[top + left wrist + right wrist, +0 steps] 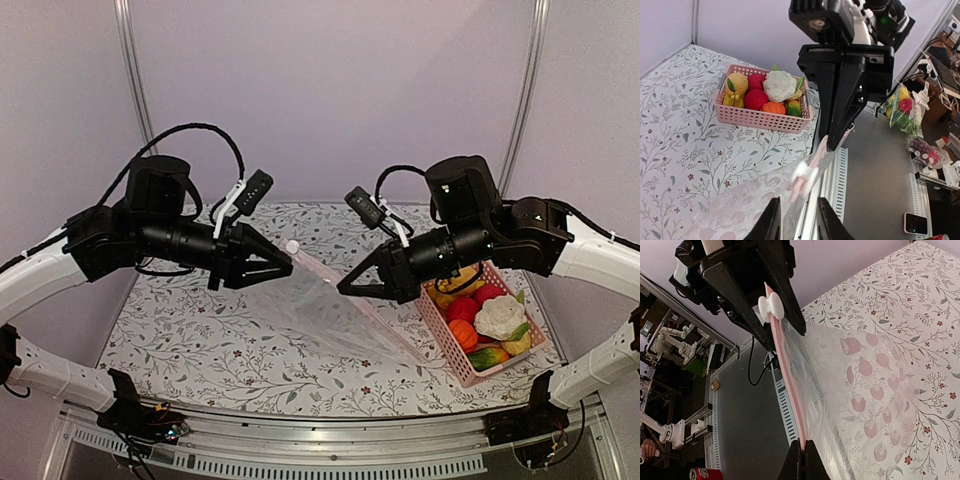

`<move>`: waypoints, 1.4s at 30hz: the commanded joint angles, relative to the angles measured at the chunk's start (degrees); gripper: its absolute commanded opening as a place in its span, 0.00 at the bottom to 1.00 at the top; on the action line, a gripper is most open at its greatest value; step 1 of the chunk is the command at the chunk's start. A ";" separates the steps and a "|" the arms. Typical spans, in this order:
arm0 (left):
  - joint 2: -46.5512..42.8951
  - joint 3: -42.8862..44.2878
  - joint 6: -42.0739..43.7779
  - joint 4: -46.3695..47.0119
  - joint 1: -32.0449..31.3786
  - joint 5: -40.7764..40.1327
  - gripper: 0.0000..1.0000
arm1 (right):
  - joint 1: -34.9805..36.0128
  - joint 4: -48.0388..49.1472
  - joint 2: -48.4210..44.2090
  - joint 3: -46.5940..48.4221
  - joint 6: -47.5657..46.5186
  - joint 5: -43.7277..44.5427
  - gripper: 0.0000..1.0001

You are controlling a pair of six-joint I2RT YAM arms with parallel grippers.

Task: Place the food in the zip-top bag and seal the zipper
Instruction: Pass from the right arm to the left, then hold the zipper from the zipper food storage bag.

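I should open my right gripper and take the slider with it while my left gripper steadies the zipper strip's end, because my right gripper is holding the zipper strip (329,275) away from the white slider (292,246).
The clear zip-top bag (320,312) hangs stretched between my two grippers above the floral table. Its pink zipper (788,377) runs taut from the white slider (771,307) down to my right gripper (804,442), which is shut on the strip. My left gripper (798,201) straddles the bag's mouth edge just behind the slider (805,175). Its jaws are narrowed, with a gap still showing on one side. The food (490,315), red, orange and yellow pieces plus a white cauliflower (779,85), lies in the pink basket (760,119).
The pink slotted basket (446,345) stands at the table's right side, under the right arm. A metal rail (330,445) runs along the near table edge. Purple walls close in the back and sides.
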 commanded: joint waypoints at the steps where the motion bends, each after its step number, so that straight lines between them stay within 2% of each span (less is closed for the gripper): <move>1: -0.68 0.39 0.38 -1.19 -0.73 0.09 0.20 | -0.04 -0.31 -1.98 0.17 0.30 2.25 0.00; 5: -0.78 0.48 0.65 -1.20 -0.74 0.37 0.02 | -0.06 -0.14 -2.11 -0.15 0.31 2.98 0.00; 7: -0.74 0.40 0.76 -1.19 -0.82 0.67 0.00 | -0.06 0.16 -2.11 -0.33 0.47 3.24 0.02; 13: 0.35 0.51 0.15 -1.20 -1.04 0.04 0.00 | 1.05 2.79 -2.29 0.12 0.84 7.05 0.41; 15: 1.03 0.72 0.15 -1.26 -1.36 0.33 0.00 | 2.14 3.78 -2.05 0.85 -0.02 8.23 0.49; 17: 1.58 1.01 0.15 -1.20 -1.80 0.51 0.00 | 2.25 3.58 -1.36 2.54 -0.83 9.16 0.51; 27: 2.88 1.75 -0.08 -0.99 -2.84 0.64 0.00 | 3.93 1.90 5.38 10.54 -5.21 9.77 0.50; 42: 2.95 1.21 -0.67 -0.56 -2.86 0.78 0.00 | 4.68 3.77 9.08 11.78 -5.84 8.22 0.35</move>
